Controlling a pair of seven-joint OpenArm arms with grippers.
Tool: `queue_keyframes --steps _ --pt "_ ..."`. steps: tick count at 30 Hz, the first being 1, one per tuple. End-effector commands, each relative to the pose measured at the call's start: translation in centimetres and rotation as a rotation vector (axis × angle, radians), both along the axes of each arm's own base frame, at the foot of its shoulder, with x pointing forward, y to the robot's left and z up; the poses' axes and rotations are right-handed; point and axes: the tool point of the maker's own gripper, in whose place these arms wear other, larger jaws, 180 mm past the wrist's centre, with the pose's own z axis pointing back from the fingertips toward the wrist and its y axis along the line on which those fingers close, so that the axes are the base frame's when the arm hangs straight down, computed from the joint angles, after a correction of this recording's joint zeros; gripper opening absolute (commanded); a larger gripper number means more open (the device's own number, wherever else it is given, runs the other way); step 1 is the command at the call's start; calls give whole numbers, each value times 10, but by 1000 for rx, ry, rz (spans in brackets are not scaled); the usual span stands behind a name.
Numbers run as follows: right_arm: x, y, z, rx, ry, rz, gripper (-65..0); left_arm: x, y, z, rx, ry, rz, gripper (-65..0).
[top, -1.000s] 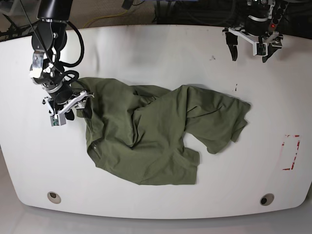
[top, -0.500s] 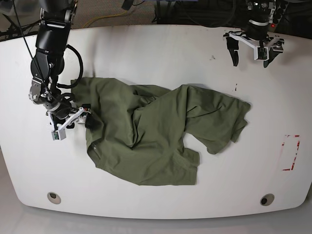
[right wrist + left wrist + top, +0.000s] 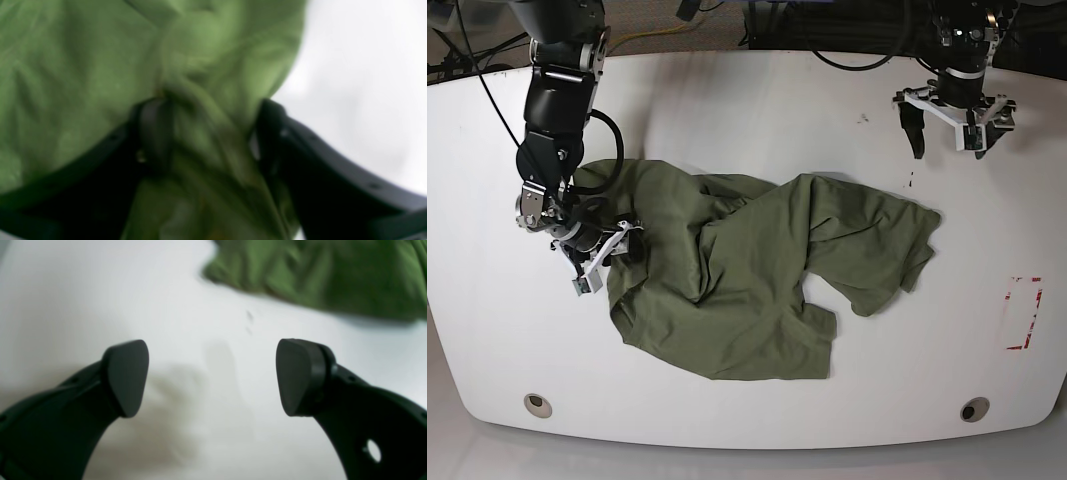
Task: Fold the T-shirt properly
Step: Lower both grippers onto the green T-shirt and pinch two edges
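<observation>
The T-shirt has overlapping folds [image 3: 805, 232] across its middle, so I expect its back edge [image 3: 739, 182] to pull straight while its front stays rumpled when I pull the T-shirt back toward my base with both grippers.
The olive-green T-shirt [image 3: 757, 280] lies crumpled and twisted in the middle of the white table [image 3: 757, 110]. My right gripper [image 3: 612, 245] is at the shirt's left edge. In the right wrist view its jaws [image 3: 210, 133] close on a bunched fold of the shirt [image 3: 83, 60]. My left gripper [image 3: 957, 130] is open and empty, hovering over the table's back right, apart from the shirt. In the left wrist view its fingers [image 3: 211, 373] stand wide over bare table, with the shirt's edge [image 3: 317, 273] beyond them.
A red tape rectangle [image 3: 1025, 312] marks the table's right side. Two round holes [image 3: 538, 404] [image 3: 973, 408] sit near the front edge. Small dark marks [image 3: 911, 181] lie by the shirt's right sleeve. Cables run behind the table's back edge.
My right gripper has moved down and right along the shirt's left edge and onto the fabric. My left gripper has shifted slightly down and right.
</observation>
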Motion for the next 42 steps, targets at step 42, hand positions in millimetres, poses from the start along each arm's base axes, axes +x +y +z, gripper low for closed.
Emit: queue_keyframes --steps 42 --pt "-11 -3 70 -167 -226 62 -650 149 -16 -54 -104 218 -199 -121"
